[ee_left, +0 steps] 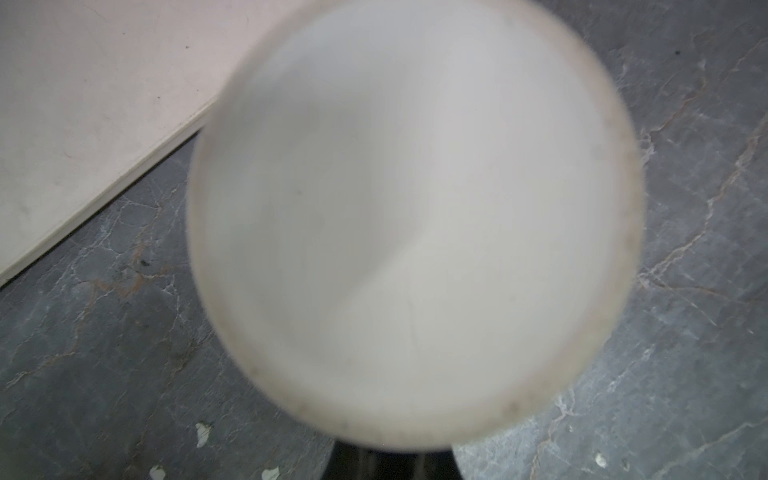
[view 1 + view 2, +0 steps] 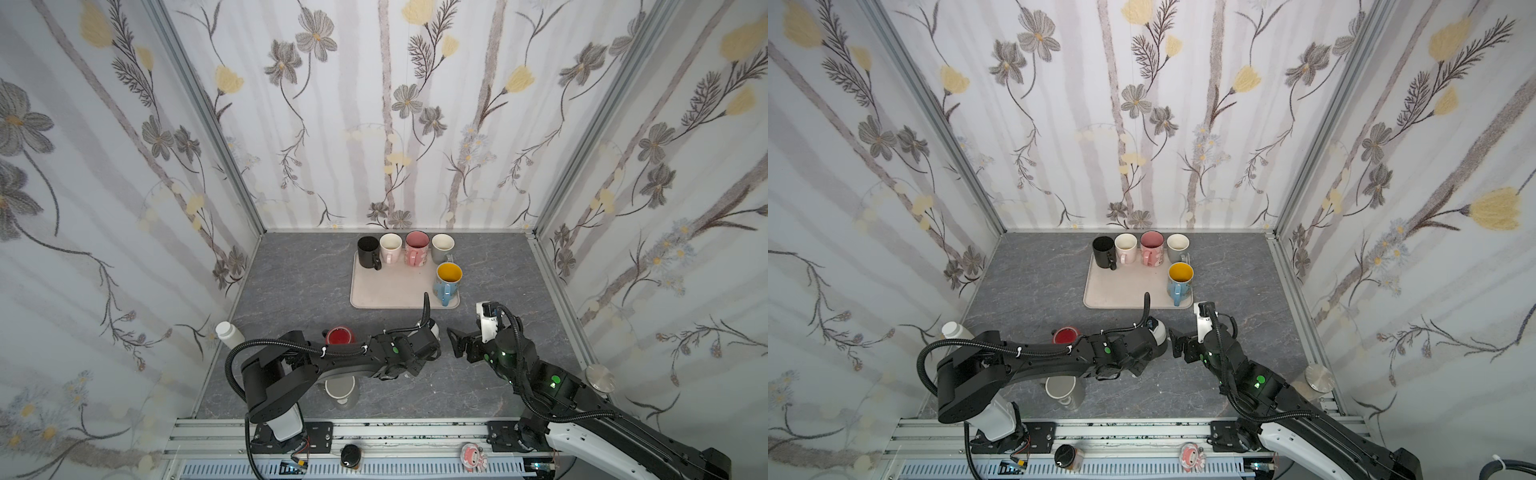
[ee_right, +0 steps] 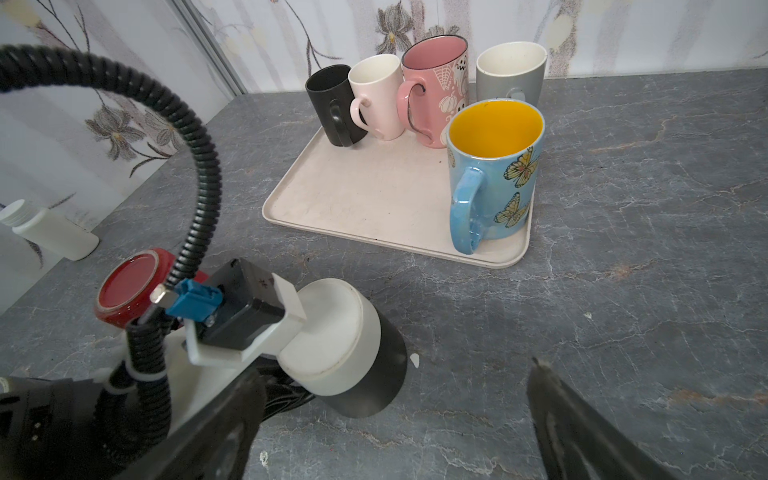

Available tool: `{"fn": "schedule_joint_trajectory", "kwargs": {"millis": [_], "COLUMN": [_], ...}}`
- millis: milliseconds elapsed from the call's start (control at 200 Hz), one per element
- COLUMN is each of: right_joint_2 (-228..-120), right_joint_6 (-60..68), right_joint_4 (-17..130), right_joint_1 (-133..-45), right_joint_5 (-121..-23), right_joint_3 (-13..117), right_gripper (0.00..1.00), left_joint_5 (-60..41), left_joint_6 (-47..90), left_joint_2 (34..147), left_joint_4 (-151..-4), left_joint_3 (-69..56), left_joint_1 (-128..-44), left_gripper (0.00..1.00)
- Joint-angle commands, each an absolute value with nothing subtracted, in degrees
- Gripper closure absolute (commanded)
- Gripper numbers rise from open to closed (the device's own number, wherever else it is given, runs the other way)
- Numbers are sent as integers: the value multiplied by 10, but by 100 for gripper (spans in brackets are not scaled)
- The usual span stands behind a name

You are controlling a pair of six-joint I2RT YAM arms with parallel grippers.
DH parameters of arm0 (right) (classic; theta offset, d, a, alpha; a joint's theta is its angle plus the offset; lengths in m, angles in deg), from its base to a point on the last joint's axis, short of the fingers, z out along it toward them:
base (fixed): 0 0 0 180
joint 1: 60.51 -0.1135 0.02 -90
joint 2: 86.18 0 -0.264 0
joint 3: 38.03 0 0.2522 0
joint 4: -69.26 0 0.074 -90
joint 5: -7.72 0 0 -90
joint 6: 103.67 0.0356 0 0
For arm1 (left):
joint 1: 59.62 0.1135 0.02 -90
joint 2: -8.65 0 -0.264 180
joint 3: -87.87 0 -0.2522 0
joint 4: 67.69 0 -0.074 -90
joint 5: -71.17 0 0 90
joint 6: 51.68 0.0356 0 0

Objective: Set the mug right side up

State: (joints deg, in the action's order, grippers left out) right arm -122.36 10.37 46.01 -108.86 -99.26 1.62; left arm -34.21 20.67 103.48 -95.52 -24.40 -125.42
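My left gripper has the mug base up (image 3: 326, 326), so I should raise and tip it level, and my right gripper should take it from its rim end (image 3: 364, 406).
The mug (image 3: 345, 353) has a white base and a black body. It is upside down and slightly tilted, base up, just in front of the tray. My left gripper (image 1: 390, 461) is shut on it from the side. The mug's blurred white base (image 1: 415, 224) fills the left wrist view and hides the fingers. In the top left view only a white sliver of the mug (image 2: 434, 330) (image 2: 1158, 330) shows past the left wrist, and in the top right view part of its white base and black body. My right gripper (image 2: 457, 345) (image 2: 1177, 343) (image 3: 390, 415) stands open just right of the mug, with nothing between its fingers.
A beige tray (image 2: 395, 291) (image 3: 365, 199) behind holds several upright mugs, the blue butterfly mug (image 3: 494, 174) nearest. A red upside-down mug (image 2: 340, 336) (image 3: 133, 286) sits left of the held mug. A grey mug (image 2: 341, 390) lies under the left arm. A white bottle (image 2: 228, 334) stands at the left wall and a metal disc (image 2: 600, 377) at the right.
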Motion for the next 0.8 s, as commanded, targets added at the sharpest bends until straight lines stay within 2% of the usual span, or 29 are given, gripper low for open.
{"fn": "schedule_joint_trajectory", "kwargs": {"millis": [0, 170, 360, 555, 794], "right_joint_2": [-1218, -1210, -1218, -1294, -1382], "right_joint_6": [111, 116, 141, 197, 230], "right_joint_4": [483, 523, 637, 797, 994], "right_joint_1": [-1089, -1089, -1089, -1088, -1081], "right_joint_5": [-976, -936, -842, -779, -664], "right_joint_3": [15, 18, -1, -10, 8], "right_gripper": [2, 2, 2, 9, 15], "left_joint_5": [-366, -350, -290, -262, -192], "left_joint_6": [189, 163, 144, 144, 130], "left_joint_2": [1014, 936, 825, 731, 701], "left_joint_4": [-918, -855, -761, -635, -540], "left_joint_3": [-240, -256, -292, -327, -338], "left_joint_1": [-1250, -1218, -1139, -1104, -1086], "left_gripper": [100, 100, 100, 100, 100]}}
